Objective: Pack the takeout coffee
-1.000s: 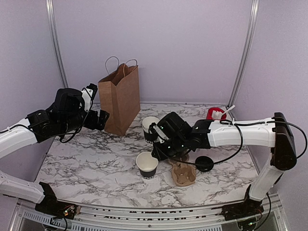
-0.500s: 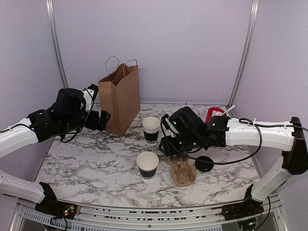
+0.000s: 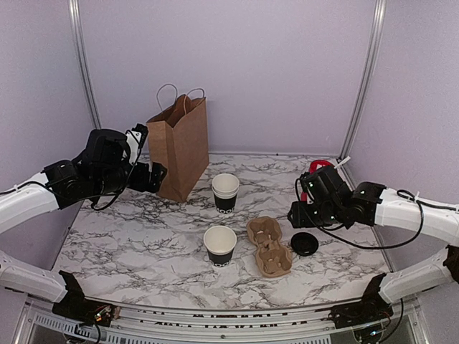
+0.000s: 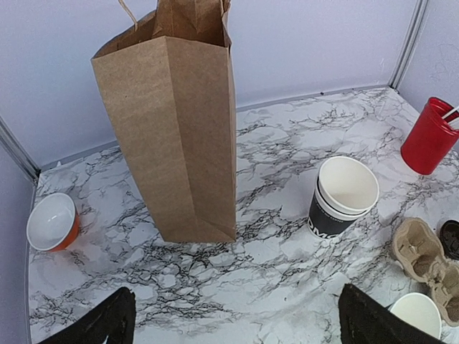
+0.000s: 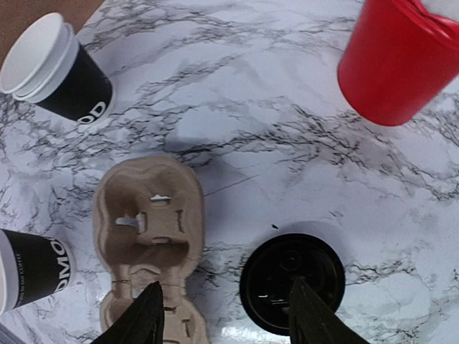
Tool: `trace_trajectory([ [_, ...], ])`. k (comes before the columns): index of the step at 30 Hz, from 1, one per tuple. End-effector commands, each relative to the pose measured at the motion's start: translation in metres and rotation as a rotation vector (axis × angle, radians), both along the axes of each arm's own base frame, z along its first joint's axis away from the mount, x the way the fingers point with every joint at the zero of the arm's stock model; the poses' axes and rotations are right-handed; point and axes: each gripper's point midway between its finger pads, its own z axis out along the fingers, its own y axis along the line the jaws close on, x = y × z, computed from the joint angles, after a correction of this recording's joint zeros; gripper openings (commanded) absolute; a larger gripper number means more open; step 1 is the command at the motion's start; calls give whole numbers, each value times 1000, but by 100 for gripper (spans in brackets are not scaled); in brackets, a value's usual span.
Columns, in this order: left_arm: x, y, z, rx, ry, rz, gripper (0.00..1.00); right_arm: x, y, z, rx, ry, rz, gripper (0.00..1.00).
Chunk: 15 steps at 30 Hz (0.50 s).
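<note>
The black lid's rim has open marble (image 3: 337, 255) beside it, away from the cardboard carrier, so my right gripper carries on lowering until its open fingers straddle that rim (image 3: 317, 245).
The takeout coffee cup (image 3: 219, 245), black with a white inside and no lid on it, stands at mid-table; it shows too in the right wrist view (image 5: 29, 265). Its round black lid (image 3: 304, 244) lies flat on the table to the right, also in the right wrist view (image 5: 292, 283). My right gripper (image 3: 297, 215) hovers open just above and behind the lid, holding nothing (image 5: 226, 322). My left gripper (image 3: 154, 175) is wide open beside the brown paper bag (image 3: 179, 143), its fingertips (image 4: 100, 326) far apart over bare marble.
A cardboard cup carrier (image 3: 269, 246) lies between cup and lid. A stack of lidless black cups (image 3: 224, 192) stands behind it. A red cup (image 3: 321, 170) with white sticks is at the back right. An orange bowl (image 4: 51, 221) sits left of the bag.
My right arm has pulled back to the right from over the carrier, and its jaws have spread apart. The left arm has barely moved.
</note>
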Motion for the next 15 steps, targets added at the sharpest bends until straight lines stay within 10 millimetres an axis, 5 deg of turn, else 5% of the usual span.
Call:
trace_trajectory([
  [1, 2, 4, -1, 0, -3, 24, 99, -2, -49, -22, 8, 49, -147, 57],
  [15, -4, 9, -10, -21, -24, 22, 99, -12, -87, -88, 294, 150, -290, 58],
])
